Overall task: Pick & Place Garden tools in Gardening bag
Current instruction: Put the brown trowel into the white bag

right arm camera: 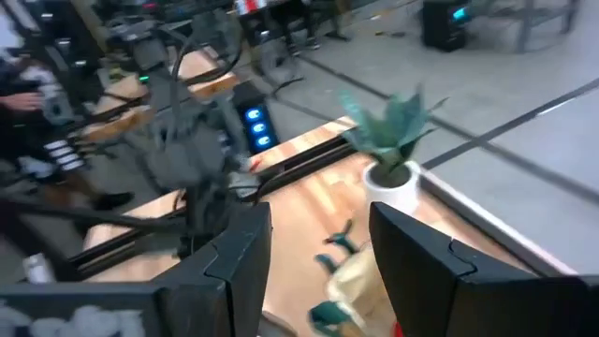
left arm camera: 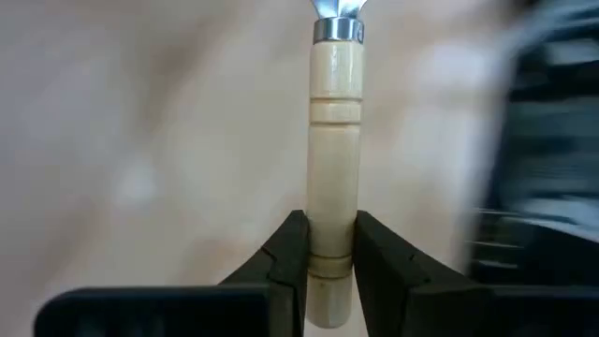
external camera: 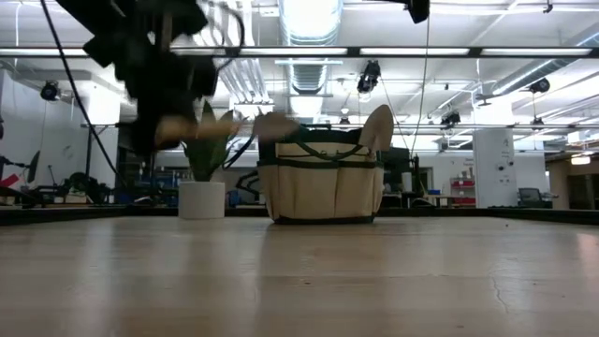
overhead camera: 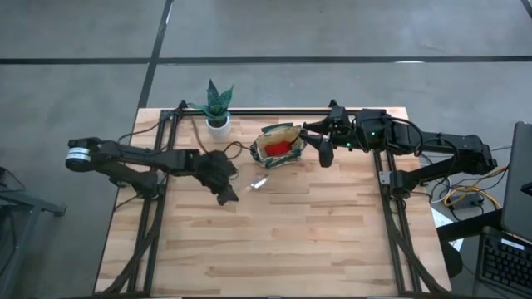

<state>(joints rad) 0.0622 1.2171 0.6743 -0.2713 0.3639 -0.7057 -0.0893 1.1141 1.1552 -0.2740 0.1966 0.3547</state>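
Note:
I expect the gardening bag to stay upright and open when I push the trowel in, because the gardening bag's rim (overhead camera: 284, 129) stands up around a wide opening.
My left gripper (overhead camera: 226, 189) is shut on a trowel with a pale wooden handle (left arm camera: 335, 140) and a silver head (overhead camera: 259, 183), near the table's middle, left of the tan gardening bag (overhead camera: 279, 144). In the low view the gripper (external camera: 150, 84) is blurred and high above the table. The bag (external camera: 323, 183) stands upright on its base, with a red item (overhead camera: 278, 148) inside and a tan rounded piece (external camera: 378, 127) sticking up out of its top. My right gripper (overhead camera: 324, 154) is open and empty just right of the bag; it also shows in the right wrist view (right arm camera: 314, 253). My left gripper pinches the trowel's wooden handle near its free end (left arm camera: 331, 245) between its two fingers (left arm camera: 285, 253). The handle runs forward along the fingers, with the metal collar (left arm camera: 337, 30) and head beyond them. The trowel is lifted clear of the table.
A green plant in a white pot (overhead camera: 218, 123) stands at the far edge, left of the bag; it also shows in the low view (external camera: 201, 198). Bare wooden tabletop (overhead camera: 283, 241) lies toward the near edge. Black frame rails (overhead camera: 391, 208) run along both sides.

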